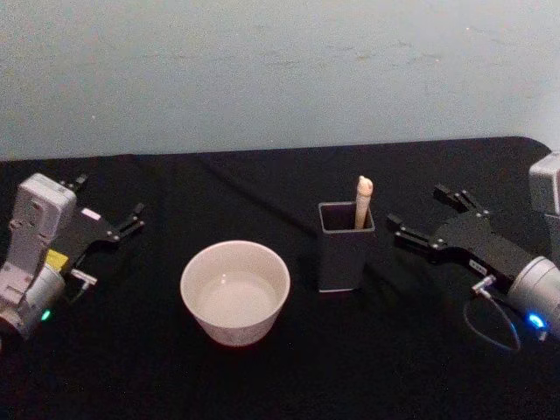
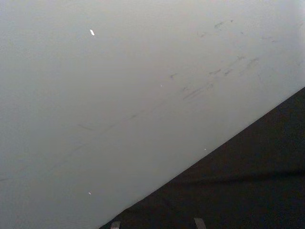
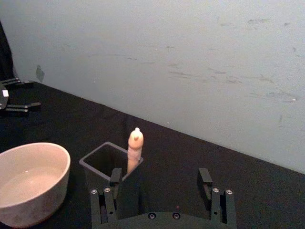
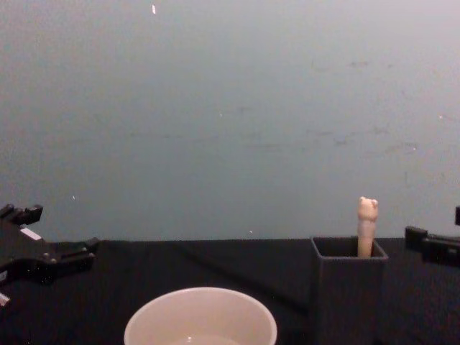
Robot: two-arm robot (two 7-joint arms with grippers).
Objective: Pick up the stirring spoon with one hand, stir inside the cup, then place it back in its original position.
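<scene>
A wide gap [image 4: 338,248] is left in the holder's opening beside the beige handle [image 4: 367,228]. I therefore expect the stirring spoon's hidden metal bowl to slide out freely when I lift.
The stirring spoon [image 1: 362,202] stands upright in the dark grey square holder [image 1: 346,249], its original position; only the beige bear-topped handle [image 4: 367,226] shows above the holder's rim. To the holder's left sits the cream-white bowl [image 1: 234,291], holding a little clear liquid. My right gripper [image 1: 414,204] hovers open just right of the holder, fingers pointing at it. In the right wrist view, the holder stands behind the gripper's [image 3: 102,161] left finger, with the bowl [image 3: 31,181] beside it. My left gripper [image 1: 109,197] rests open at the table's left.
A black cloth [image 1: 280,376] covers the table, and a pale blue-grey wall [image 1: 280,70] rises right behind it. A cable loop [image 1: 490,328] hangs under my right wrist. Bare cloth lies between the bowl and my left arm.
</scene>
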